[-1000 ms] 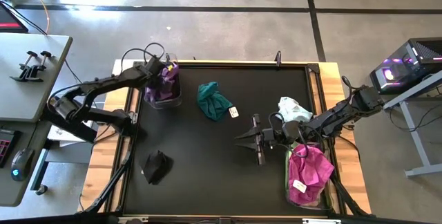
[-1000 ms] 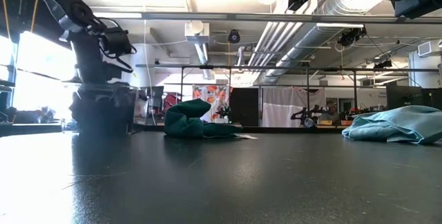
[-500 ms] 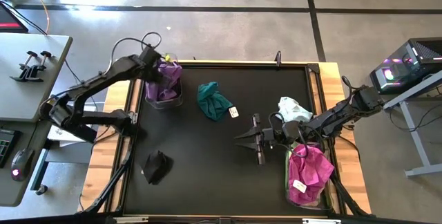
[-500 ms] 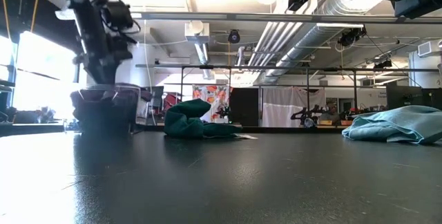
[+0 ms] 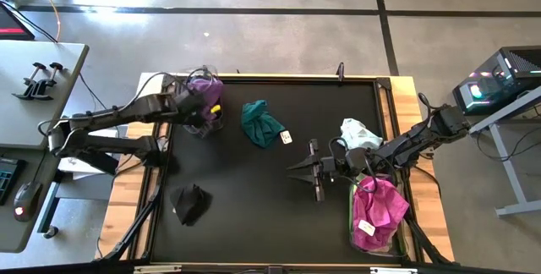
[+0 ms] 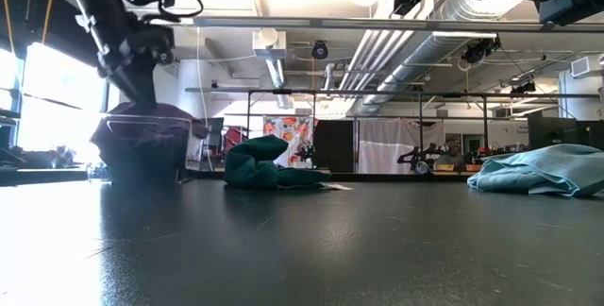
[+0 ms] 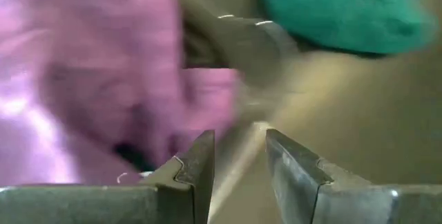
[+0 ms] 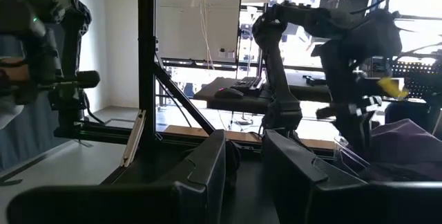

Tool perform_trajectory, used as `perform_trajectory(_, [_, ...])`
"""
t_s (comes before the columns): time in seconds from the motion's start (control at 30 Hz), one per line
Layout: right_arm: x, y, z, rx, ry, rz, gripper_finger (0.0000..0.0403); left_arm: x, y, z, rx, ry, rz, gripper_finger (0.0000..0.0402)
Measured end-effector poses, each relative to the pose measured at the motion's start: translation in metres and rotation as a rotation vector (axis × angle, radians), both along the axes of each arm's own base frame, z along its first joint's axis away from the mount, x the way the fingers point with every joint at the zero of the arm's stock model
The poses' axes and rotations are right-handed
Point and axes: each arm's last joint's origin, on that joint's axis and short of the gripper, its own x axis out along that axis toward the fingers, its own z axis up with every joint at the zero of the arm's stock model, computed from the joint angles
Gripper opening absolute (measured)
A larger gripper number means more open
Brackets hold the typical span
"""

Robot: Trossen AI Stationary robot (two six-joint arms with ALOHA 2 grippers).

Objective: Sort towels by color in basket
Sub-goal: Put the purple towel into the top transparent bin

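Observation:
The heaped cloth should be taken from above after I back off, because my left gripper's open fingers point at the clear basket's rim, beside the purple towel.
A purple towel lies heaped in a clear basket at the table's far left, and also shows as a mound. My left gripper hangs open at the near side of that basket and above it, tilted down, with nothing between its fingers. A teal towel lies bunched on the black table top. A black towel lies near left, and a mint towel at the right. Magenta towels fill a second basket near right. My right gripper stands open and level at mid-table.
A small white tag lies beside the teal towel. A raised black frame borders the black table top. A grey side table stands left of the work table. Bare black surface spans the middle and near part of the table.
My left gripper has risen from the purple basket and moved toward the table's near side. The purple towel stays behind, heaped above the basket's rim. My right arm has kept still.

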Motion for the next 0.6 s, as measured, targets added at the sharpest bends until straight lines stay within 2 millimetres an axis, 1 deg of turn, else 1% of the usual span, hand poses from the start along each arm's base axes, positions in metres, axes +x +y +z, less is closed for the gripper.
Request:
perform_trajectory(0.13, [0.000,0.000,0.000,0.000,0.000,0.000,0.0094,-0.003,0.001,-0.010,0.110,0.067,0.117,0.0118])
perform_trajectory(0.23, [0.000,0.000,0.000,0.000,-0.001,0.000,0.0094,-0.004,0.003,-0.010,0.140,0.083,0.137,0.0120])
perform_trajectory(0.37, [0.000,-0.001,0.000,-0.004,-0.001,-0.005,0.0094,-0.001,0.000,-0.003,0.107,0.037,0.085,0.0122])
perform_trajectory(0.47, [0.001,-0.003,0.000,-0.003,0.000,-0.013,0.0094,0.005,-0.006,-0.002,0.073,-0.004,-0.017,0.0122])
perform_trajectory(0.53, [0.001,-0.004,0.000,0.001,0.001,-0.015,0.0094,0.011,-0.009,-0.004,0.042,-0.047,-0.094,0.0122])
perform_trajectory(0.6, [0.001,-0.004,0.000,0.003,0.002,-0.015,0.0094,0.016,-0.012,-0.011,0.000,-0.093,-0.152,0.0122])
